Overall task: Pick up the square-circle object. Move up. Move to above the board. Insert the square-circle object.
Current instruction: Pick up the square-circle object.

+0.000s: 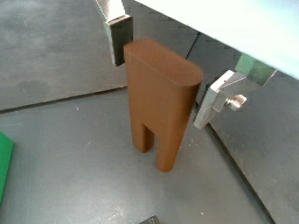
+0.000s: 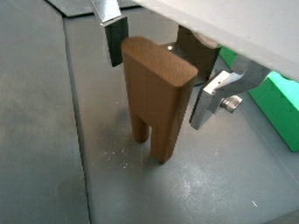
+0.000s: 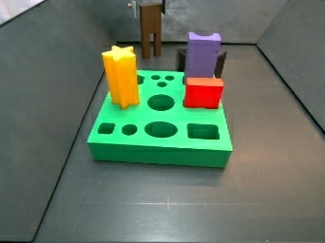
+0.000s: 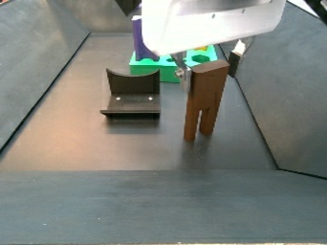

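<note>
The square-circle object's legs (image 3: 158, 46) will line up with the square hole and round hole (image 3: 129, 130) when the robot carries it over, as both holes sit side by side.
The square-circle object (image 1: 160, 96) is a tall dark-brown block with a flat top and two legs. It stands upright on the grey floor and shows in both wrist views (image 2: 156, 92) and in both side views (image 4: 205, 100) (image 3: 150, 28). My gripper (image 1: 167, 68) is open and straddles the block's top, also in a wrist view (image 2: 162, 70). One of the fingers (image 1: 117, 39) and the other one (image 1: 216, 98) each stand a small gap off the block. The board (image 3: 159, 128) is a green slab well apart from the block.
On the board stand a yellow star-topped column (image 3: 121, 76), a purple notched block (image 3: 203, 52) and a red block (image 3: 203, 92). The fixture (image 4: 132, 93) stands on the floor beside the brown block. Grey walls enclose the floor. The board's green edge shows in both wrist views (image 1: 3, 171) (image 2: 281, 101).
</note>
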Robot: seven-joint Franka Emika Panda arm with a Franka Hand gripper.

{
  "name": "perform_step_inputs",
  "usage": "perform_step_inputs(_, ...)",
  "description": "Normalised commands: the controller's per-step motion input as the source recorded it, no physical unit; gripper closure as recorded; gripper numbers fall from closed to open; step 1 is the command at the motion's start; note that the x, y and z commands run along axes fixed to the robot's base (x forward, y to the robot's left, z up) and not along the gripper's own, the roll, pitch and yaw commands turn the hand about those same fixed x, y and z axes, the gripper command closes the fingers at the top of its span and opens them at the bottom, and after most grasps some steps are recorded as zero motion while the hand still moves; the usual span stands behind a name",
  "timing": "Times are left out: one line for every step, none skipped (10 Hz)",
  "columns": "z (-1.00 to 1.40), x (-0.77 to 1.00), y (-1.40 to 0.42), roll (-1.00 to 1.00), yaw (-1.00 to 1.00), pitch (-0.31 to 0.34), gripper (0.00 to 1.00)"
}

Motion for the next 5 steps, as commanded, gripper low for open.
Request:
perform_step_inputs(-0.26, 0.11, 0.01, -0.02, -0.06, -0.047, 0.0)
perform_step_inputs(-0.22, 0.09, 0.02, -0.02, -0.05, -0.046, 0.0)
perform_step_inputs(0.0, 0.0, 0.1, -0.08, -0.03, -0.03, 0.0)
perform_step_inputs(0.0, 0.0, 0.0, 0.0, 0.0, 0.0, 0.0)
perform_step_inputs(0.0, 0.0, 0.0, 0.0, 0.0, 0.0, 1.0)
